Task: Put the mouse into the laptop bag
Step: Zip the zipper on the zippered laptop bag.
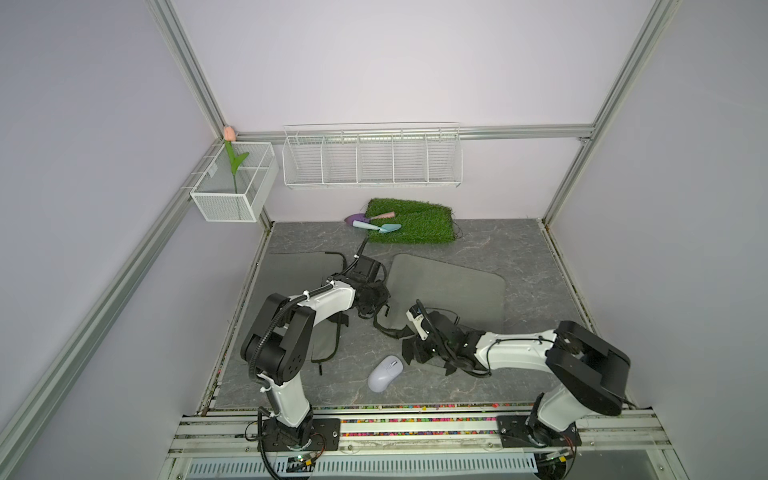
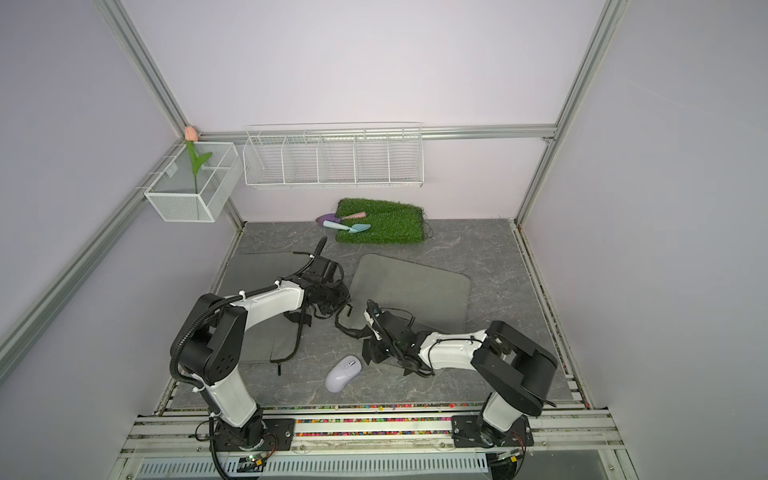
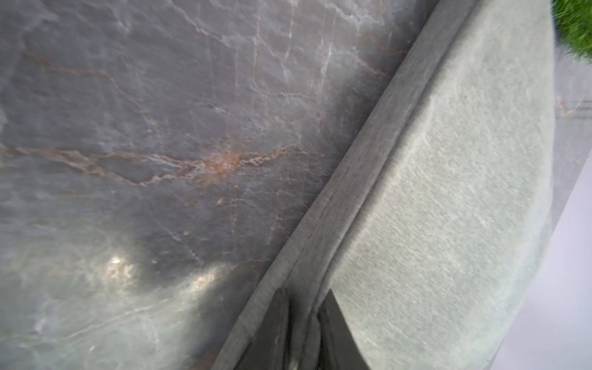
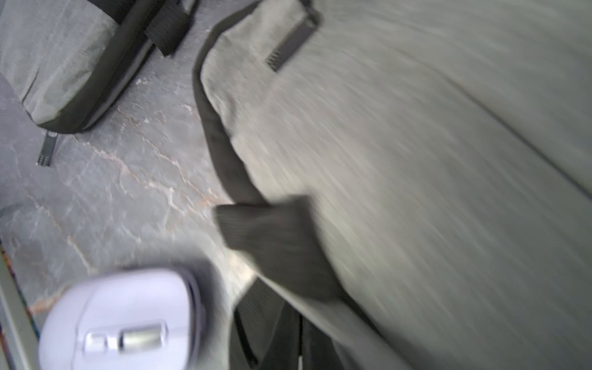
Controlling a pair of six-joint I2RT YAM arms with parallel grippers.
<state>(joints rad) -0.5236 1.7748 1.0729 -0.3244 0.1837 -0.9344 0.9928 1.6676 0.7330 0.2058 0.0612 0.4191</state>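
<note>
Next, I straighten the slanted laptop bag with my right gripper before opening it, first pulling its strap corner (image 1: 391, 329) away from the mouse close by.
The pale lavender mouse (image 1: 385, 373) (image 2: 343, 373) lies on the grey marble floor in front of the laptop bag, free of both grippers. It shows large and blurred in the right wrist view (image 4: 121, 320). The grey fabric laptop bag (image 1: 449, 286) (image 2: 411, 286) lies flat at mid-floor. My left gripper (image 1: 374, 301) (image 3: 304, 307) is shut on its seamed edge (image 3: 352, 198) at the bag's left side. My right gripper (image 1: 413, 353) (image 4: 301, 336) is shut on the bag's near edge, beside a black strap (image 4: 275, 243). Whether the bag's mouth gapes is hidden.
A second grey padded piece with black straps (image 1: 328, 340) (image 4: 64, 64) lies under my left arm. A green grass mat (image 1: 411, 222) with two small trowels sits at the back. White wire baskets (image 1: 370, 160) hang on the wall. A metal rail (image 1: 415, 424) borders the front.
</note>
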